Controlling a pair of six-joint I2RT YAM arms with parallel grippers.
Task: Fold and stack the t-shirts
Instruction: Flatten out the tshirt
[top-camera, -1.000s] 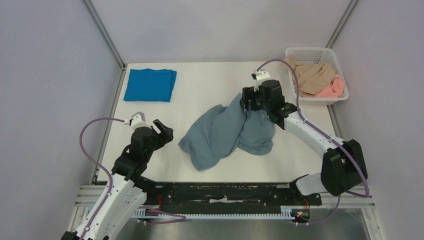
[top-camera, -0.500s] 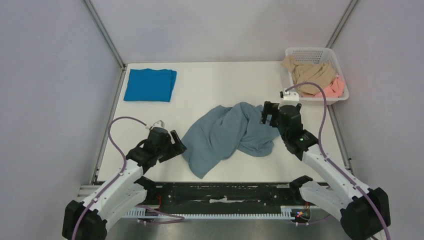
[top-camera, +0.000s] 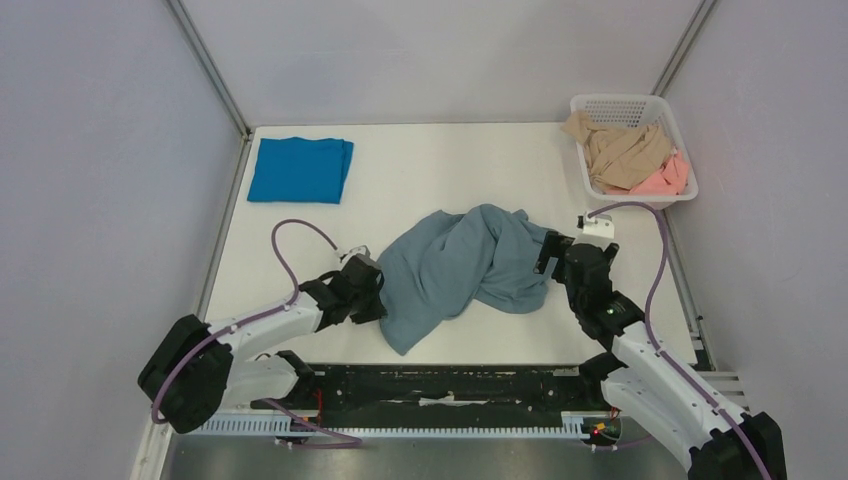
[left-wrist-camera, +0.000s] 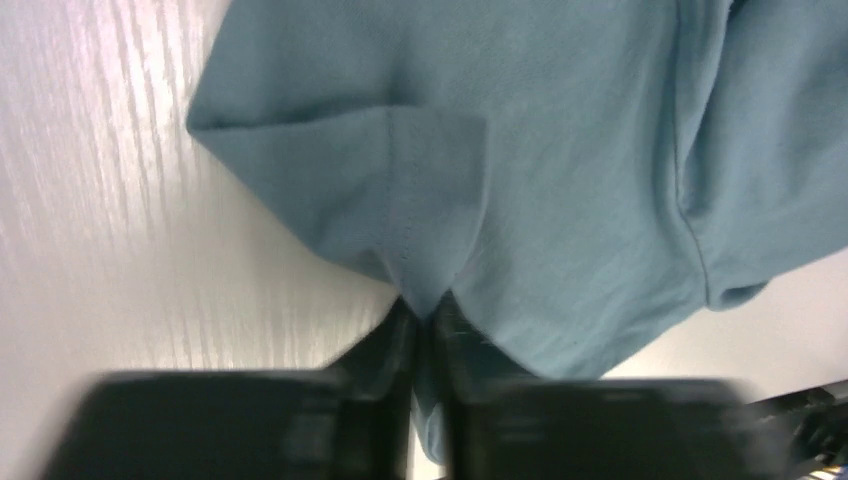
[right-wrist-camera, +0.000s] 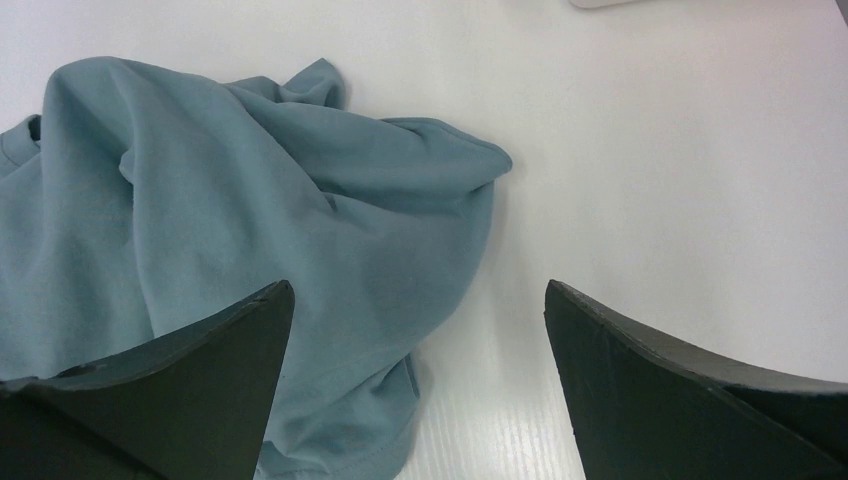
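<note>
The dusty grey-blue t-shirt (top-camera: 430, 268) is bunched up in deep overlapping folds (top-camera: 488, 246), so its cloth will spread out much wider when I pull its edges apart.
A large dusty grey-blue t-shirt (top-camera: 460, 265) lies crumpled in the middle of the table. My left gripper (top-camera: 372, 292) is at its left edge, shut on a pinch of its cloth (left-wrist-camera: 425, 240). My right gripper (top-camera: 549, 254) is open at the shirt's right edge; the shirt (right-wrist-camera: 250, 230) lies under and left of its left finger, its edge reaching in between the jaws. A bright blue t-shirt (top-camera: 300, 170) lies folded at the back left. Tan (top-camera: 620, 152) and pink (top-camera: 668, 178) shirts lie in the basket.
A white basket (top-camera: 636, 104) stands at the back right corner. A small white camera sits on my right gripper. Grey walls close in the table on the left, back and right. A black rail runs along the near edge.
</note>
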